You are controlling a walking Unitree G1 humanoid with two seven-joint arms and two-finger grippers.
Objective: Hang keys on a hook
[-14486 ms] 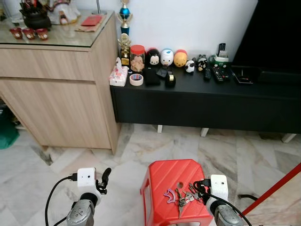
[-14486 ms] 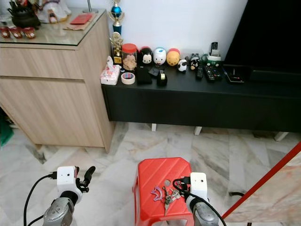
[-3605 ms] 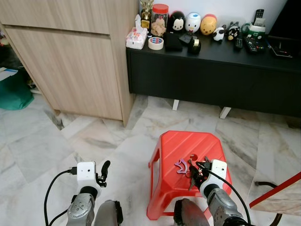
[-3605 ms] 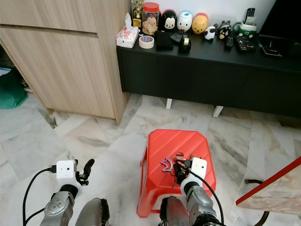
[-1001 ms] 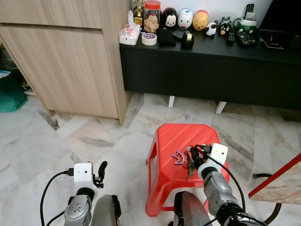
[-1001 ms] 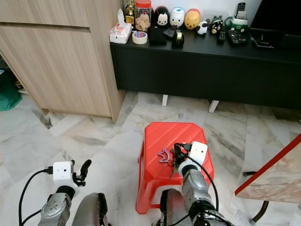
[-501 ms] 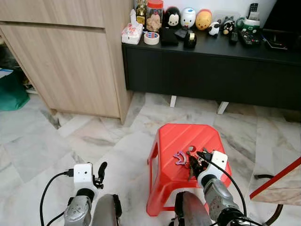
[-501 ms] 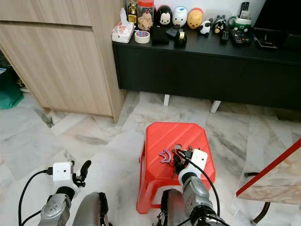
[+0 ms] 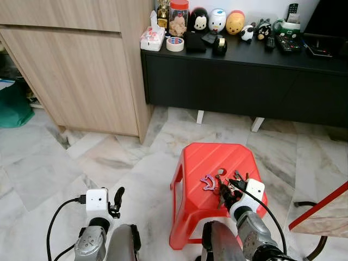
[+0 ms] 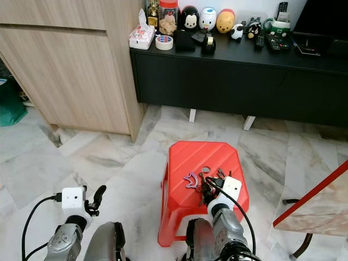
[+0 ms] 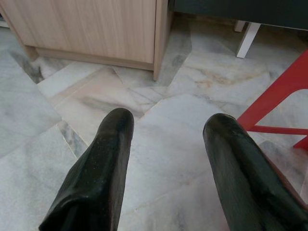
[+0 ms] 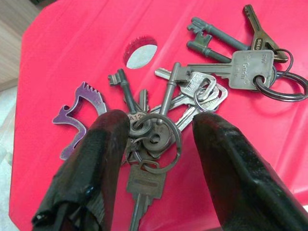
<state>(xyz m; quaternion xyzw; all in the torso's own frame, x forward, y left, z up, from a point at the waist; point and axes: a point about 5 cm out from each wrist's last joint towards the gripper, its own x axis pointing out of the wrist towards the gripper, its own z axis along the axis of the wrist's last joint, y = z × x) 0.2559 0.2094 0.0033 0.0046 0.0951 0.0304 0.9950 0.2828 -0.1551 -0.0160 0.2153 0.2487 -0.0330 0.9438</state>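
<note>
The silver keys (image 12: pixel 211 99) touching the heap of keys are on their own small ring (image 12: pixel 196 100), so I expect them to stay on the stool when the robot lifts the main ring.
A bunch of metal keys (image 12: pixel 163 120) lies flat on the top of a red plastic stool (image 9: pixel 209 160), with a purple clip (image 12: pixel 79 118) on one side and a second ring of keys (image 12: pixel 240 62) beside it. My right gripper (image 12: pixel 159 127) hovers just over the bunch, open, one black finger on each side of the main ring. In the left eye view the keys (image 9: pixel 222 185) sit at the stool's near right, right in front of the right gripper (image 9: pixel 229 194). My left gripper (image 11: pixel 168 125) hangs open and idle over the marble floor.
A low black console (image 9: pixel 244 70) carrying toys, tape and remotes runs along the far wall. A tall wooden cabinet (image 9: pixel 81 60) stands at the left, with a green bag (image 9: pixel 11 106) beside it. A red-edged board (image 9: pixel 321 209) slants in at the right.
The right gripper has slid slightly back toward me over the keys. The keys still lie on the stool. The left arm has stayed put.
</note>
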